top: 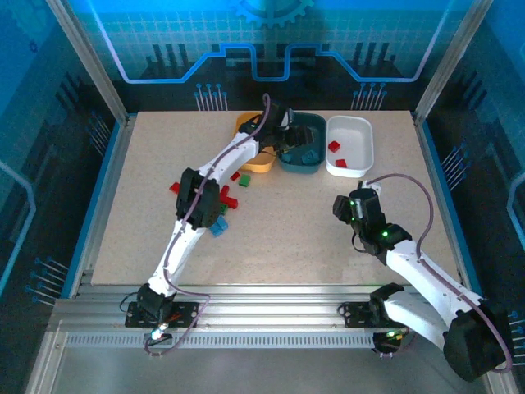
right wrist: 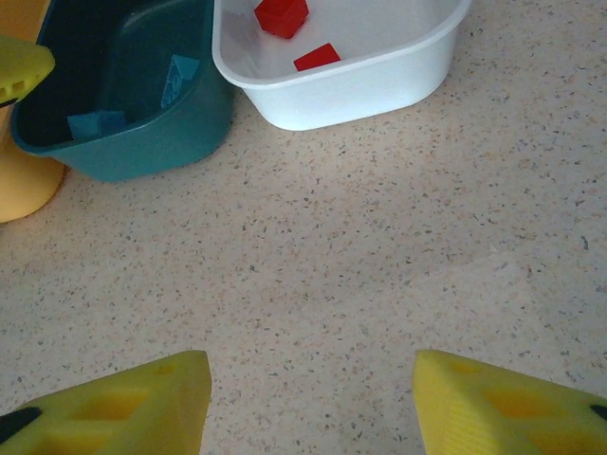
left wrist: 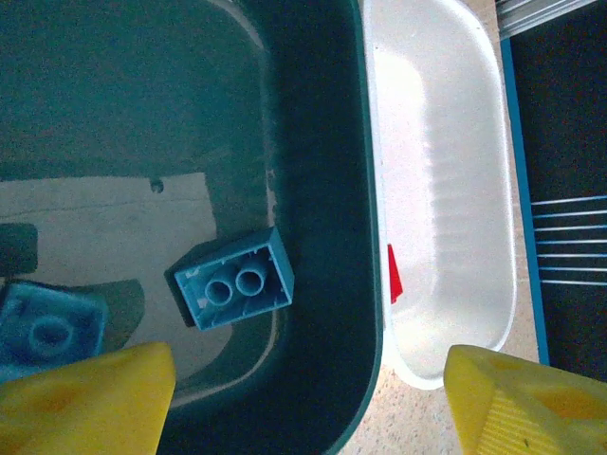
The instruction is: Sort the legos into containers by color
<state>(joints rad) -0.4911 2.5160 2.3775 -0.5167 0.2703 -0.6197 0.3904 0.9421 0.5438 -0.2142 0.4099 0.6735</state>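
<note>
My left gripper's open fingers are clear of the blue legos in the teal container (top: 310, 158). I should keep moving until they straddle a loose green lego.
My left gripper (top: 285, 131) (left wrist: 313, 403) hangs open over the dark teal container (top: 300, 167) (left wrist: 322, 142), with nothing between its yellow fingers. Below it a blue lego (left wrist: 234, 282) lies upside down on the bin floor, and another blue one (left wrist: 47, 327) lies at the left. The white container (top: 361, 135) (right wrist: 379, 85) holds two red legos (right wrist: 282, 16). The orange-yellow container (top: 259, 161) is partly hidden behind my left arm. Loose red, green and blue legos (top: 230, 201) lie by that arm. My right gripper (top: 354, 207) (right wrist: 313, 398) is open above bare table.
The three bins stand side by side at the back middle of the table. A metal frame and blue walls ring the table (top: 328, 246). The loose bricks cluster left of centre, some under my left arm's forearm.
</note>
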